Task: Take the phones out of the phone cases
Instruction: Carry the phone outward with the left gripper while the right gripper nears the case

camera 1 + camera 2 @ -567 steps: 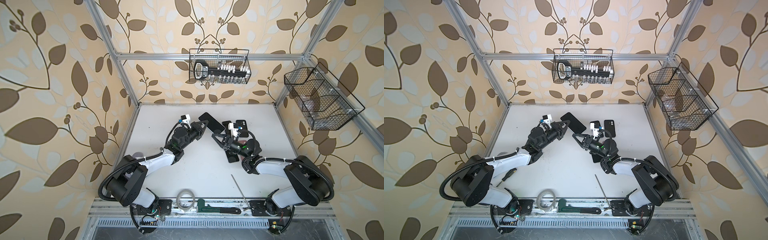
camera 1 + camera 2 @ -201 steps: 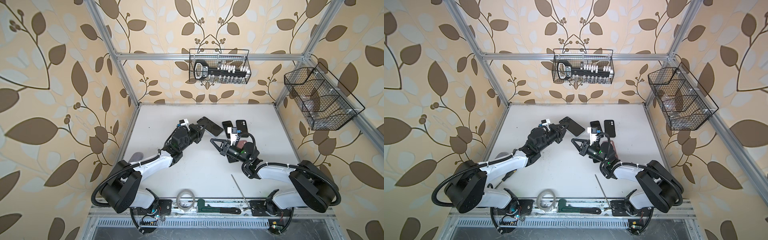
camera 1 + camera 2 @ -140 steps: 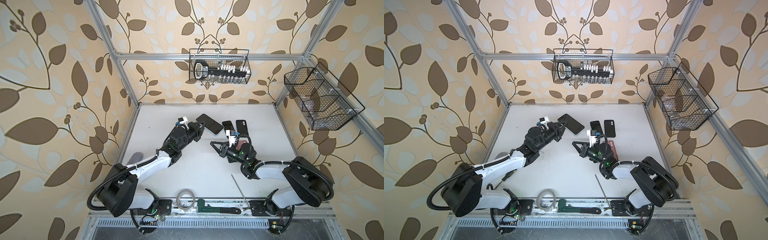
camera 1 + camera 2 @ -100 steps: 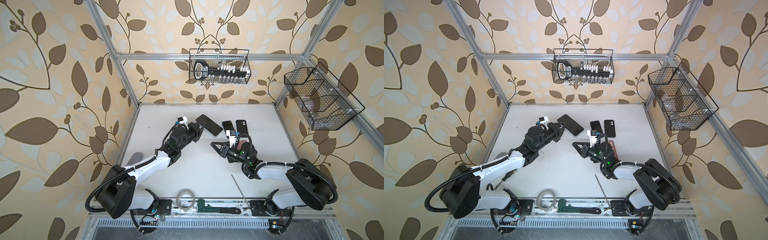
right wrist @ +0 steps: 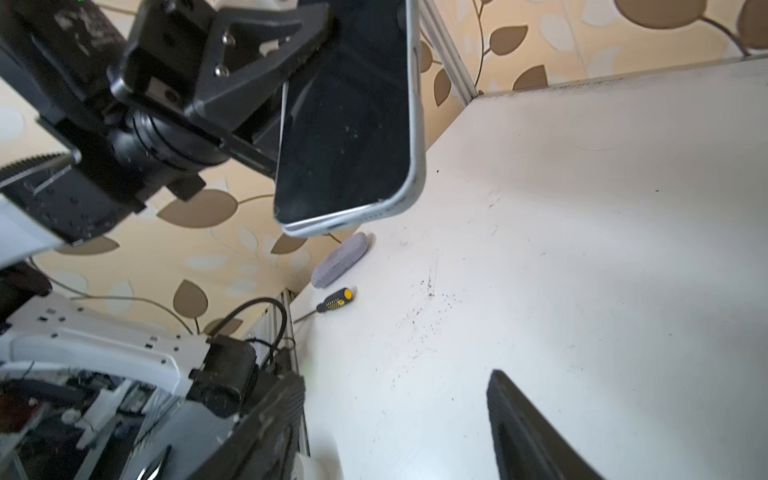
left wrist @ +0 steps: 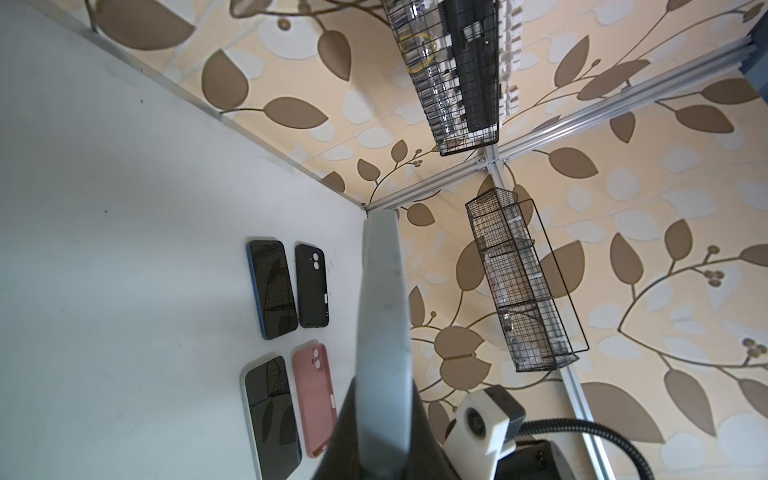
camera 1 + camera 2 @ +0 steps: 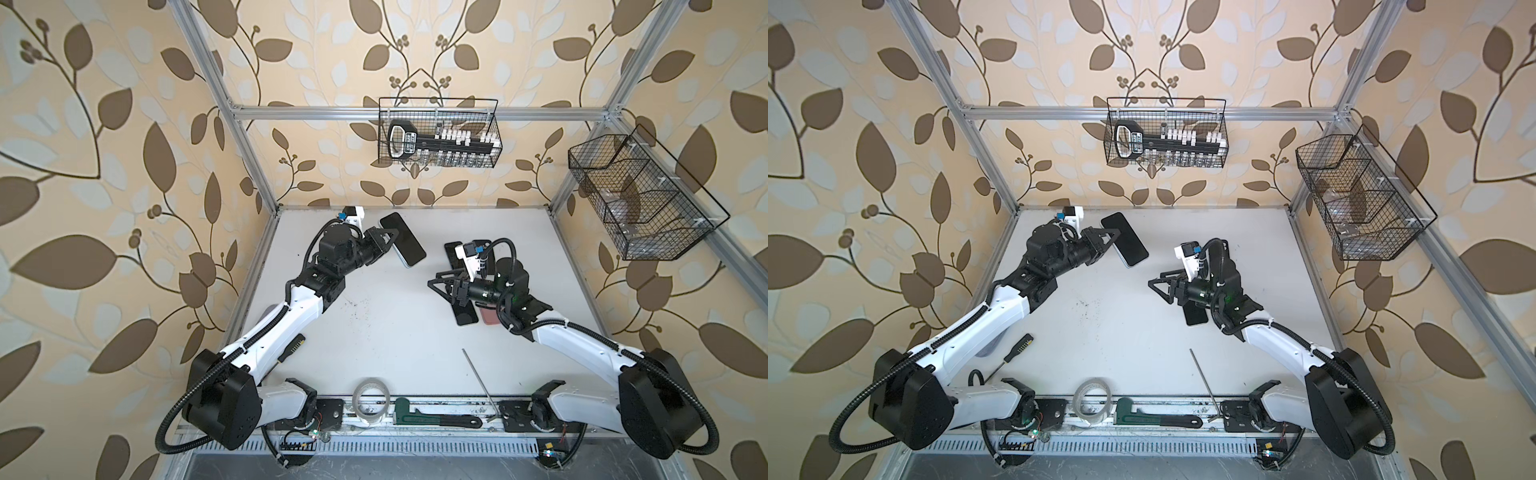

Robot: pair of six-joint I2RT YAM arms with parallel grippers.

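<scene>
The phone's free long side (image 7: 412, 234) is angled away from where my right gripper can reach. Next, my left gripper straightens the phone and moves it toward my right gripper (image 7: 430, 270).
A black-screened phone (image 7: 405, 245) (image 7: 1125, 241) in a pale grey case hangs tilted above the back left of the table. My left gripper (image 7: 390, 241) (image 7: 1111, 242) is shut on one long side of it. In the left wrist view its pale edge (image 6: 382, 311) rises from between the dark fingers (image 6: 419, 419). The right wrist view shows its screen (image 5: 345, 124) from below. My right gripper (image 7: 438, 289) (image 7: 1156, 287) (image 5: 397, 376) stands open and empty, well apart from the phone, right of the table's middle.
Under the right arm lie a blue-rimmed phone (image 6: 272, 289), a black case (image 6: 313, 284), a pink case (image 6: 316, 399) and a white-rimmed phone (image 6: 270, 415). A screwdriver (image 7: 291, 347), tape roll (image 7: 371, 401), wrench (image 7: 436, 417) and rod (image 7: 478, 380) lie near the front edge.
My right gripper has stayed in about the same place, apart from the phone. The left gripper keeps its hold and has carried the phone slightly toward the back left.
</scene>
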